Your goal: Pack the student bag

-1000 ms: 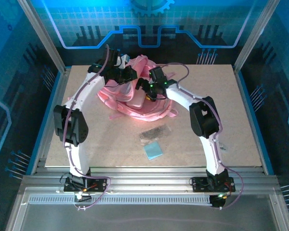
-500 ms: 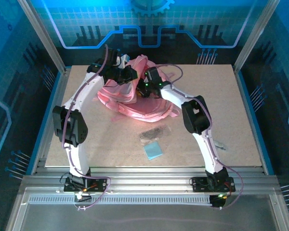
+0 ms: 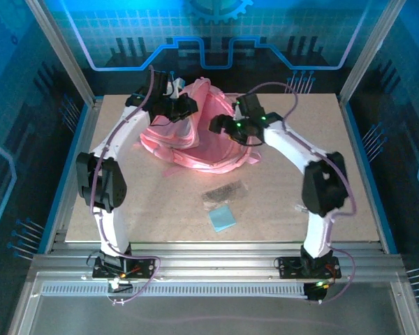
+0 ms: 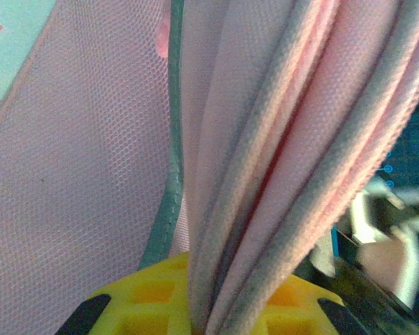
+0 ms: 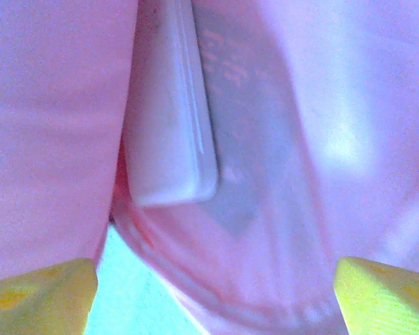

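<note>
With the pouch's far end [image 3: 241,188] lying clear of the blue pad and the bag, my right gripper should keep moving toward that end until its fingers close there.
The pink student bag [image 3: 195,139] lies at the back middle of the table. My left gripper [image 3: 187,109] is shut on a bunch of the bag's piped edge folds [image 4: 279,174] and holds the opening up; its yellow pads [image 4: 146,300] show either side of the fabric. My right gripper [image 3: 219,126] hovers open just right of the opening, its yellow fingertips [image 5: 42,289] wide apart with nothing between them. Past them, a pale flat case [image 5: 167,125] sits inside the bag's pink lining [image 5: 349,105].
A clear plastic packet [image 3: 221,192] and a light blue square pad [image 3: 222,218] lie on the table [image 3: 321,174] in front of the bag. Metal frame posts and blue walls enclose the table on all sides.
My right gripper carried the pale case into the bag, let it go and drew back to the right, its elbow swinging outward. The left gripper kept its hold on the bag.
</note>
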Available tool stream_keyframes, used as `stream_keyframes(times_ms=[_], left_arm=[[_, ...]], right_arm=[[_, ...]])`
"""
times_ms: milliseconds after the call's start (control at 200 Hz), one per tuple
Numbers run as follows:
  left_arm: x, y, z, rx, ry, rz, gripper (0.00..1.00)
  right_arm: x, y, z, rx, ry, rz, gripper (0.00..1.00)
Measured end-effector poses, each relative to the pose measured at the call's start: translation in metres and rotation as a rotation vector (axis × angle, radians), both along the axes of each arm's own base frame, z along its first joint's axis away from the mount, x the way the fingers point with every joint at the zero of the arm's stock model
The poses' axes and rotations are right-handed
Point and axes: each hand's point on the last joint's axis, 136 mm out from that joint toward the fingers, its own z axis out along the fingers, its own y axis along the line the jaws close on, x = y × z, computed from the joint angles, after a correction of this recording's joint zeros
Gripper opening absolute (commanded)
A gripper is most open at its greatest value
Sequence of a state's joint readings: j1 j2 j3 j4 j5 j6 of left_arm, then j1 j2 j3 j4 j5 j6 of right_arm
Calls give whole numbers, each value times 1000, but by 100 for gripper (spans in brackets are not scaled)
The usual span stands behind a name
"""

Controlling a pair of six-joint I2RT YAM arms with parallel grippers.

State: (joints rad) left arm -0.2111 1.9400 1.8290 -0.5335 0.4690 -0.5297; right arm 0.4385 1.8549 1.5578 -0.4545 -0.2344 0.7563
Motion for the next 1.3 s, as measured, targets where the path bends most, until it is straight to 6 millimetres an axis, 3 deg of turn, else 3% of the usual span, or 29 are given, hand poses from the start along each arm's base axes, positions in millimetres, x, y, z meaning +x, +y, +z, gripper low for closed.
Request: stream_keyframes(times_ms=[115,300,460,795,961,1151,1301], left_arm=[[5,-2,-5,-15,7,9,0],[10,-5,-11,-44,16,15,0],[10,-6,-12,-55,19,20,0],[10,-6,-17,-57,20,17,0],[10,-6,-18,-54,22,16,0],[10,-6,-18,-54,23,16,1],[10,-6,-18,-54,23,16,1]], right_arm=[[-44,-27,-9,-76,20,16,90],[-103,-65,-78,-275,206,24,89],[-134,-70,-109,-421,270,70,81],[-144,-71,-161,-659,323,106,69],[-141,-68,-162,-648,316,97,53],[-138,-62,-163,-616,302,83,20],[-136,-65,-164,-618,295,60,10]])
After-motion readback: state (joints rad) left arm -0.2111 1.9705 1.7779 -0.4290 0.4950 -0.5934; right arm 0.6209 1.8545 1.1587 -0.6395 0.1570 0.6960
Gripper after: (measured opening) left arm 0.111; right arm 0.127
